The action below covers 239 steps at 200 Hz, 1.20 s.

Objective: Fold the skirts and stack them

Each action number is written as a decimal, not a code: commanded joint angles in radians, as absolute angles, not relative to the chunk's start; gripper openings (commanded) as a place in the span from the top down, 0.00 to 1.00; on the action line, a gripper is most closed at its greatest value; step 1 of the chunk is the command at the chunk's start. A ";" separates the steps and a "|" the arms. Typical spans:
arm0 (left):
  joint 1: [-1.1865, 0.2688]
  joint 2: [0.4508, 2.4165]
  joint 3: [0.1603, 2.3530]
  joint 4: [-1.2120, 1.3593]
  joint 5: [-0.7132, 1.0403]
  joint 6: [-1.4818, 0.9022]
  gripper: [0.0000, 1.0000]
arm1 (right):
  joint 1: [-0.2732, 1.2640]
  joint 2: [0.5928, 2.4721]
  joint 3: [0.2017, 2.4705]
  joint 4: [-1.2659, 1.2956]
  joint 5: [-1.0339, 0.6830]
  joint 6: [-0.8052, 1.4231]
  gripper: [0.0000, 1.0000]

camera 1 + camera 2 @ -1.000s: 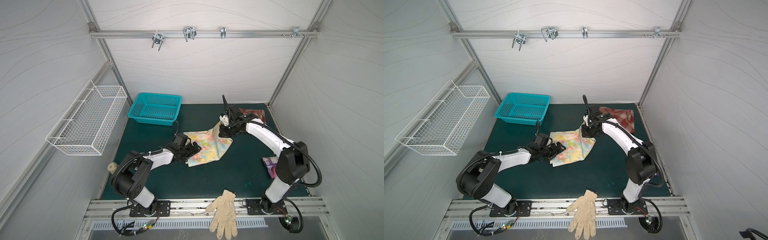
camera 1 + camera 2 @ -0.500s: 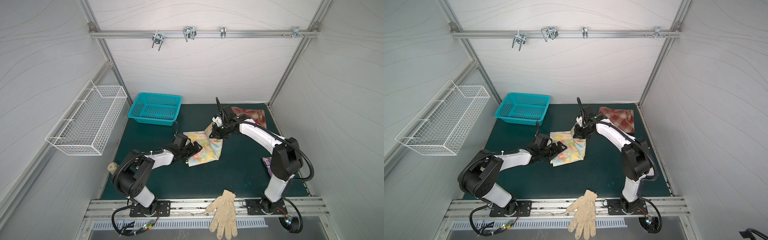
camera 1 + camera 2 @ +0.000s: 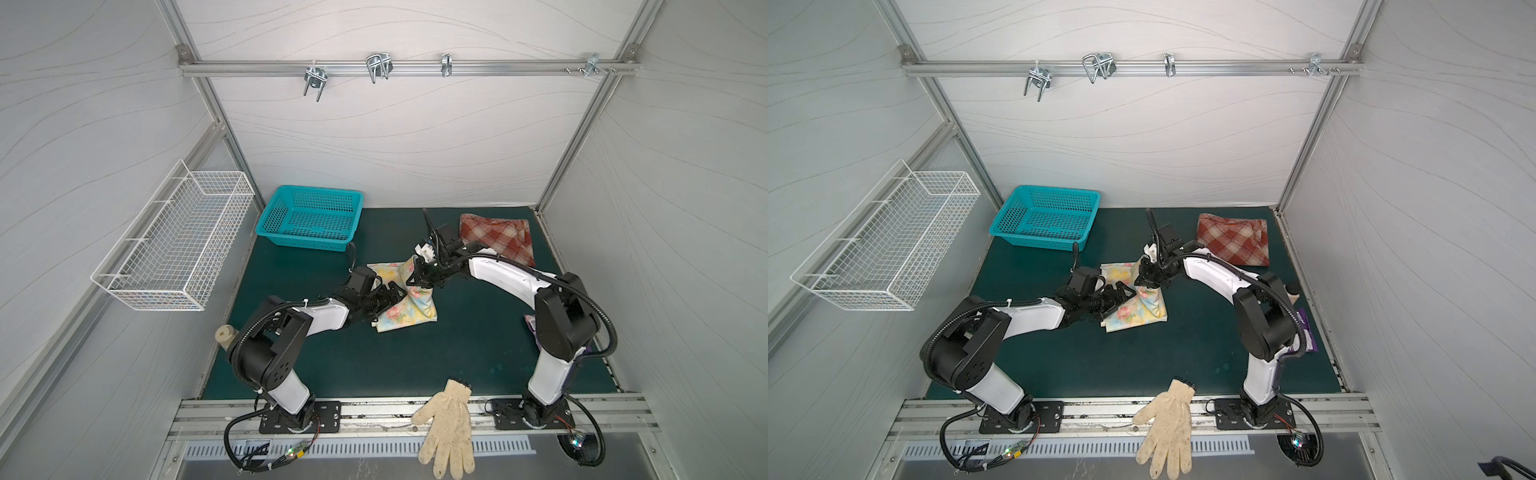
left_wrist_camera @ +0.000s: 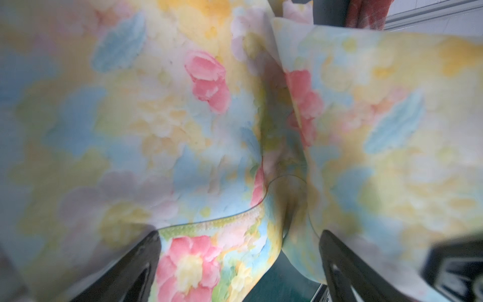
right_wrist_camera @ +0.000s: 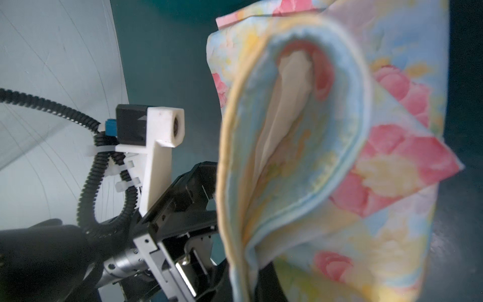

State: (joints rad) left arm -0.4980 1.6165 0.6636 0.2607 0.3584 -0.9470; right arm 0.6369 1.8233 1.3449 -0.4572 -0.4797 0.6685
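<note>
My right gripper is holding the floral skirt's hemmed edge (image 5: 297, 24) up above the skirt's lower layer (image 3: 385, 273). It should keep moving toward my left gripper and let go of the hemmed edge over that layer.
The floral skirt (image 3: 411, 311) (image 3: 1140, 311) lies mid-mat, partly doubled over. My right gripper (image 3: 419, 283) (image 3: 1144, 283) is shut on its hemmed edge and holds that edge lifted above the rest of the cloth. In the right wrist view the pinched edge (image 5: 243, 235) loops up from the gripper (image 5: 252, 283). My left gripper (image 3: 392, 297) (image 3: 1121, 297) rests low at the skirt's left side, open. In the left wrist view its fingers (image 4: 136, 266) stand wide apart with floral cloth (image 4: 198, 264) draped between and over them. The plaid skirt (image 3: 496, 239) (image 3: 1233, 241) lies folded at the back right.
A teal basket (image 3: 309, 222) stands at the back left of the mat. A white wire basket (image 3: 174, 249) hangs on the left wall. A cream glove (image 3: 449, 428) lies over the front rail. A purple packet (image 3: 1306, 328) sits by the right arm's base.
My right gripper has carried the floral skirt's lifted edge leftward toward the left gripper, so the cloth now looks narrower. The left arm has hardly moved.
</note>
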 commanded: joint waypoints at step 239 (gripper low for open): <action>-0.497 1.537 0.626 0.149 0.322 -0.924 0.05 | 0.633 2.036 1.114 0.441 -0.744 1.290 0.33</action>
